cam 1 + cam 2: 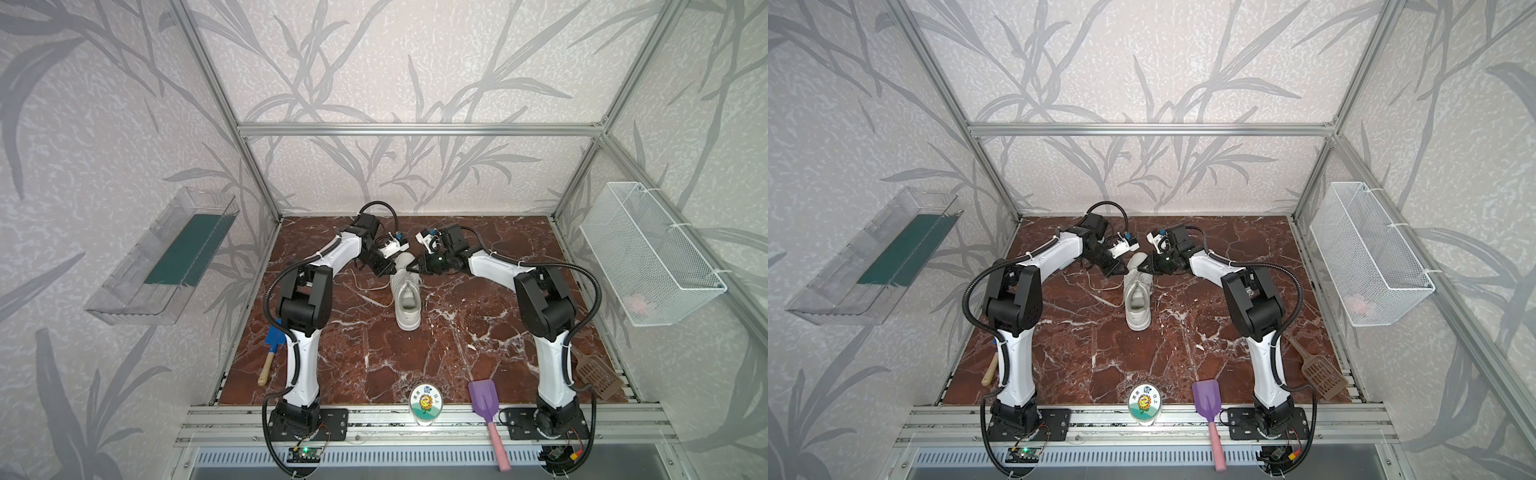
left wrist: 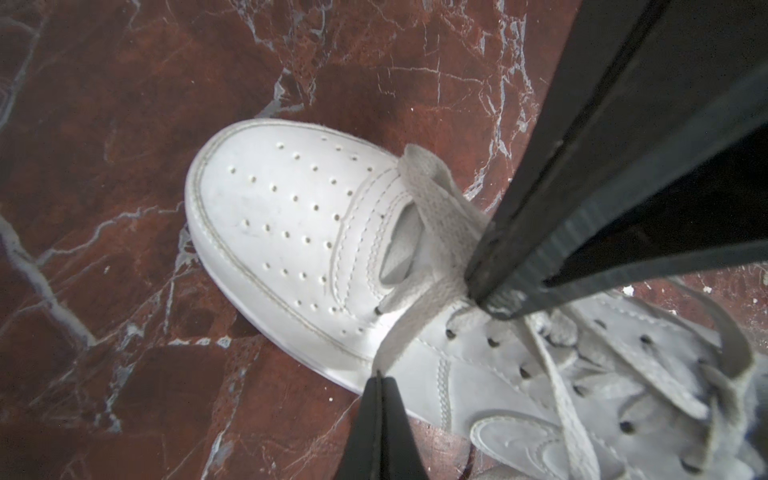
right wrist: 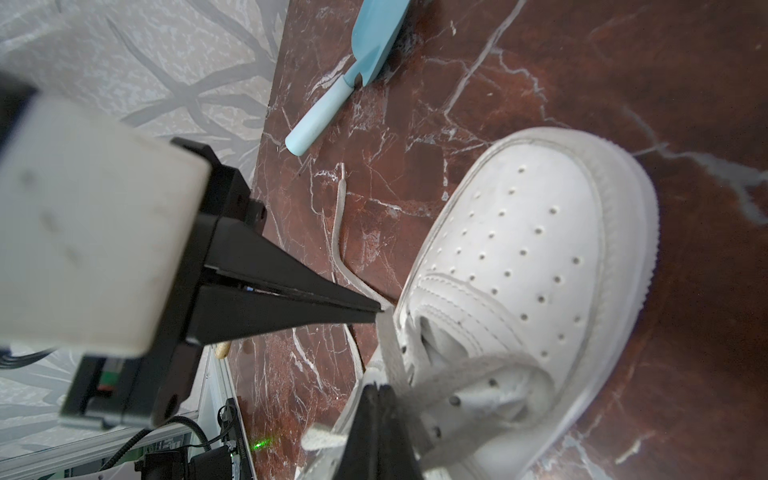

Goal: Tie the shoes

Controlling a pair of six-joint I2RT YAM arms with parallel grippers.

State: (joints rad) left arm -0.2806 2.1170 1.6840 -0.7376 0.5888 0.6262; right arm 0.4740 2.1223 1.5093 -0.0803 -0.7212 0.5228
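My right gripper needs to back off from its steep position over the lace crossing (image 2: 454, 280) and come in low to take the lace at my left gripper's tips (image 2: 389, 352).
A white sneaker (image 1: 405, 297) (image 1: 1138, 301) lies mid-table with its toe toward the back wall. Both grippers meet over its lower lacing. In the left wrist view my left gripper (image 2: 379, 376) is shut on a flat white lace (image 2: 419, 320) that runs taut up to the right gripper's black fingers (image 2: 519, 266). They pinch the lace beside the perforated toe (image 2: 282, 216). In the right wrist view my right gripper (image 3: 377, 386) is shut on the lace (image 3: 390, 345), with the left gripper's closed fingers (image 3: 316, 299) just beyond it. A loose lace end (image 1: 365, 289) trails on the table to the shoe's left.
Dark red marble tabletop (image 1: 457, 353). A blue shovel (image 1: 272, 349) lies at the left edge, and a pale blue scoop (image 3: 353, 79) near the back. A purple shovel (image 1: 484, 401), a round tin (image 1: 426, 403) and a brown scoop (image 1: 594, 374) sit along the front. On the side walls hang a wire basket (image 1: 648, 253) and a clear tray (image 1: 162, 257).
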